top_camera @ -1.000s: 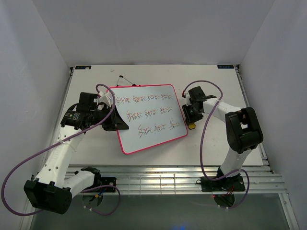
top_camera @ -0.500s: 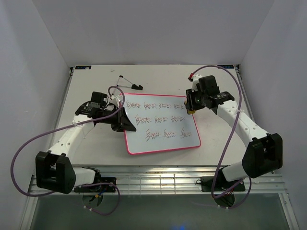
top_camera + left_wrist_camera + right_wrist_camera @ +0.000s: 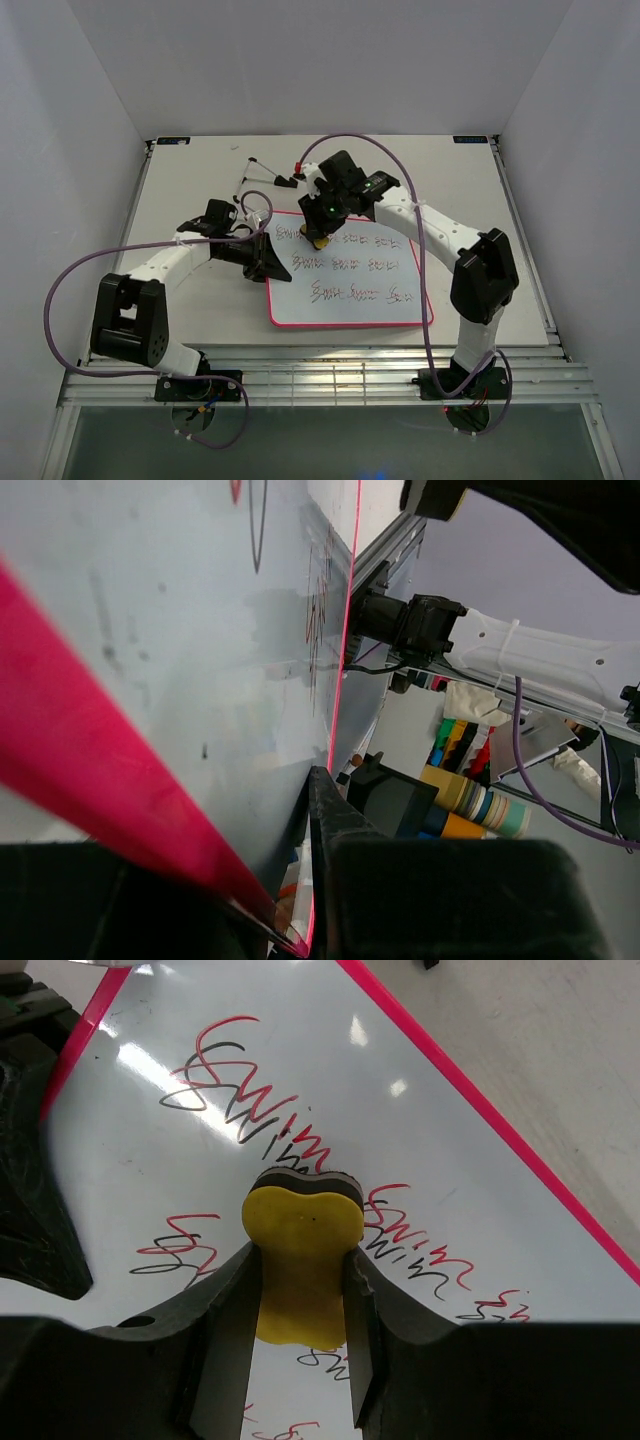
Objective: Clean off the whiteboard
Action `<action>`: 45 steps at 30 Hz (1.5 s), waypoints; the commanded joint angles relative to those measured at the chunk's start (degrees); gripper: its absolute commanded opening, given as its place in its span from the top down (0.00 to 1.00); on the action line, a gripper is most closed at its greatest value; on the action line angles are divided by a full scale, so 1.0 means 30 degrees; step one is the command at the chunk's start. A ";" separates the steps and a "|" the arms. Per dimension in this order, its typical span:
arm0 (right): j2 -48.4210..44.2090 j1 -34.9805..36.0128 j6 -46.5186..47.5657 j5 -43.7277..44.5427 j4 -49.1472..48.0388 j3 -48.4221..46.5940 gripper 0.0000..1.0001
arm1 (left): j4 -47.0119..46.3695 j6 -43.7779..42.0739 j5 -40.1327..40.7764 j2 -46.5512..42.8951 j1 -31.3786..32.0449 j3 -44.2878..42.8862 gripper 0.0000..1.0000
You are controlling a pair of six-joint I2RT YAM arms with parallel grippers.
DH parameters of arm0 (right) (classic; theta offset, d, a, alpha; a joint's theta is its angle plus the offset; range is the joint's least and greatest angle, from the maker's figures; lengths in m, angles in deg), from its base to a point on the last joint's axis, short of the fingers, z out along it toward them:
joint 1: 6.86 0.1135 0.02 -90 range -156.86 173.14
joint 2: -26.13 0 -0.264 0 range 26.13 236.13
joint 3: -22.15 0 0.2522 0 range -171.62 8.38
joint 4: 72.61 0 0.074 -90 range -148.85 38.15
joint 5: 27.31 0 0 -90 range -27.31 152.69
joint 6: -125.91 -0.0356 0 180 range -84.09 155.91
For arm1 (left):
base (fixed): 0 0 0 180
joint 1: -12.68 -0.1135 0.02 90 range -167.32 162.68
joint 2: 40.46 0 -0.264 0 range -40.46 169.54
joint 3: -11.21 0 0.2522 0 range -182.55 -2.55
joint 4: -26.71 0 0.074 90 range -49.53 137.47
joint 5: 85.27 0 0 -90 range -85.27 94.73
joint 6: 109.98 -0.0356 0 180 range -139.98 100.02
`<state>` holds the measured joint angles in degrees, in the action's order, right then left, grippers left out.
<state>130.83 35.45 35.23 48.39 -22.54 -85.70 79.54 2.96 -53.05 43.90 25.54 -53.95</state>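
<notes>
Top-row scribbles (image 3: pixel 347 239) are on both sides of the eraser, so my right gripper should wipe as far as the whiteboard's corner (image 3: pixel 276 216) by my left gripper and then wipe back across.
The whiteboard (image 3: pixel 300 300) lies on the table, pink-edged, with three rows of red and black scribbles. My left gripper (image 3: pixel 262 262) is shut on its left edge. In the left wrist view the pink border (image 3: pixel 120 800) runs between the jaws (image 3: pixel 300 820). My right gripper (image 3: pixel 320 234) is shut on a yellow sponge eraser (image 3: pixel 318 241) with a dark underside. It holds the eraser above the left end of the top row. The right wrist view shows the eraser (image 3: pixel 300 1220) squeezed between both fingers (image 3: pixel 302 1252), held above the scribbles of the board (image 3: pixel 420 1140).
A small black object with a thin wire (image 3: pixel 285 181) lies on the table (image 3: pixel 470 190) just behind the board. A ribbed metal rail (image 3: pixel 350 375) runs along the near edge. White walls enclose three sides. Purple cables loop from both arms.
The right arm swung left from the board's right edge to the top-left of the writing, carrying the eraser. The left gripper shifted the board to the right and turned it.
</notes>
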 commanded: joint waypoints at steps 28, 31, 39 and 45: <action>0.7461 0.0579 0.0436 0.1572 0.4916 -0.8366 0.72 | -0.3413 -0.1318 0.1271 -0.2893 0.0810 0.1722 1.00; 0.7461 0.0547 0.0464 0.1693 0.5150 -0.8395 0.72 | -0.3472 -0.1318 0.1242 -0.3186 0.0839 0.1839 1.00; 0.6261 0.2244 0.0173 -0.1294 0.3834 -0.7837 0.73 | -0.3560 -0.1318 0.0979 -0.3012 0.0869 0.1664 1.00; 0.6727 0.3593 -0.0618 -0.2555 0.2633 -0.9126 0.73 | -0.3677 -0.1318 0.0598 -0.3040 0.0957 0.1517 1.00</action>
<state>149.70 42.38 35.27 45.90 -11.80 -111.42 75.19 6.46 -53.07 38.17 26.78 -47.13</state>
